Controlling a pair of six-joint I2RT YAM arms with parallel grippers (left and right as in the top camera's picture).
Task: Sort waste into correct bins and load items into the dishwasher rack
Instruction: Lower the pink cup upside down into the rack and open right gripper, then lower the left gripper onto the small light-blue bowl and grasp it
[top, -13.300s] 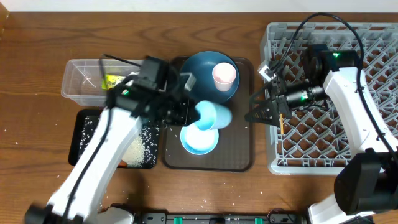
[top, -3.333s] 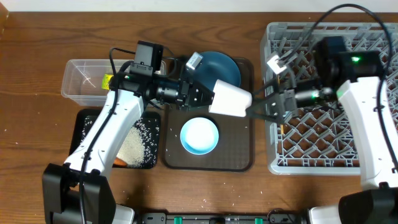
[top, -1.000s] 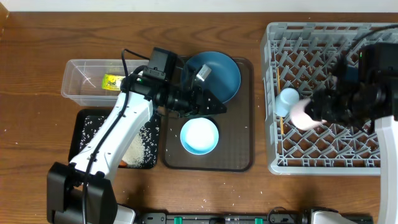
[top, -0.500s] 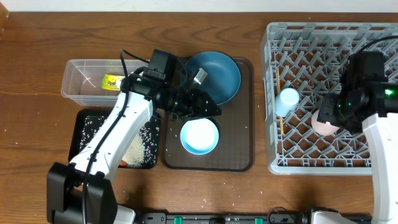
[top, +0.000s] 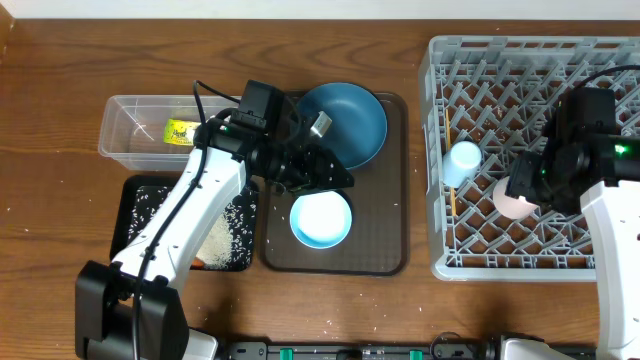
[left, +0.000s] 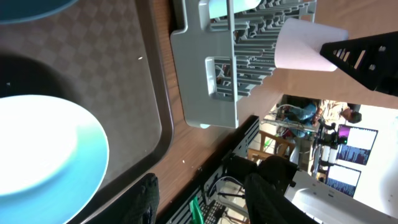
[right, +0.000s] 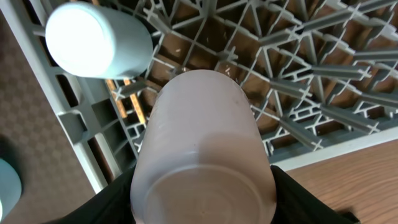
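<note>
Next, my left gripper tips the bowl up so that my right gripper can take it by the rack-side rim (top: 350, 222), because the light-blue bowl lies flat (top: 320, 221), away from the rack.
My right gripper (top: 527, 188) is shut on the pink cup (top: 512, 198) and holds it base-up over the grey dishwasher rack (top: 600, 70). In the right wrist view the pink cup (right: 202, 143) fills the space between both fingers, above the rack's pegs (right: 323, 81). A light blue cup (top: 463, 163) stands upside down in the rack beside it, with chopsticks (right: 127, 93) lying below. My left gripper (top: 338, 178) hangs open and empty over the brown tray, between the blue plate (top: 350, 118) and the light-blue bowl (top: 321, 218). The left wrist view shows the bowl (left: 43, 155) under that gripper (left: 202, 202).
The brown serving tray (top: 385, 250) holds plate and bowl. A clear tub (top: 130, 125) at the left contains a yellow-green wrapper (top: 181, 131). The black tray (top: 140, 215) below it holds rice (top: 215, 235) and a carrot piece (top: 200, 263).
The right gripper carried the pink cup over from the tray and turned it base-up over the rack near the light blue cup. The left arm has barely moved.
</note>
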